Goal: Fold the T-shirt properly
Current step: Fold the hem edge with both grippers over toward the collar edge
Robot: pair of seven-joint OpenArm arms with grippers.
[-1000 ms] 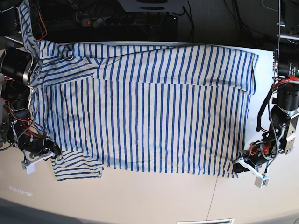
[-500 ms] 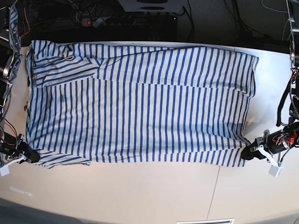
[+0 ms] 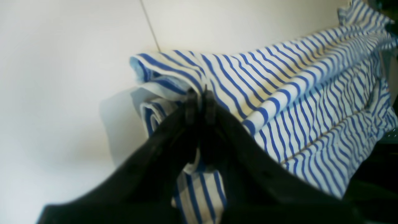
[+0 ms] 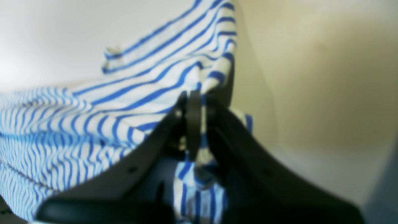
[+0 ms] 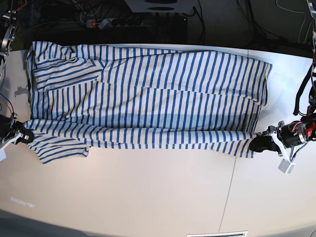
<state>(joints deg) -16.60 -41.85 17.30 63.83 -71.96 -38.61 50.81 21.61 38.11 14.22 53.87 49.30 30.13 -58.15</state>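
Note:
The taut band's end (image 5: 43,126) is in line with the T-shirt's side edge. My right gripper should next lower the band onto the body (image 5: 42,107) and let go there.
The T-shirt (image 5: 148,94), white with thin blue stripes, lies spread across the white table (image 5: 148,192). Its near edge is lifted and stretched into a taut band between the two grippers. My left gripper (image 5: 257,143), at the right of the base view, is shut on the near right corner; the left wrist view shows its jaws (image 3: 199,104) pinching striped cloth (image 3: 279,93). My right gripper (image 5: 25,136), at the left edge of the base view, is shut on the near left corner; the right wrist view shows it (image 4: 194,99) clamping cloth (image 4: 124,105). A sleeve (image 5: 61,150) hangs below the band at left.
A power strip and cables (image 5: 133,22) lie in the dark strip behind the table's far edge. A seam (image 5: 231,187) runs down the table's near right. Bare white table surface lies in front of the shirt.
Both grippers have moved away from the table's near edge toward the shirt's middle, lifting the near hem. The near part of the shirt has risen off the table into a stretched band.

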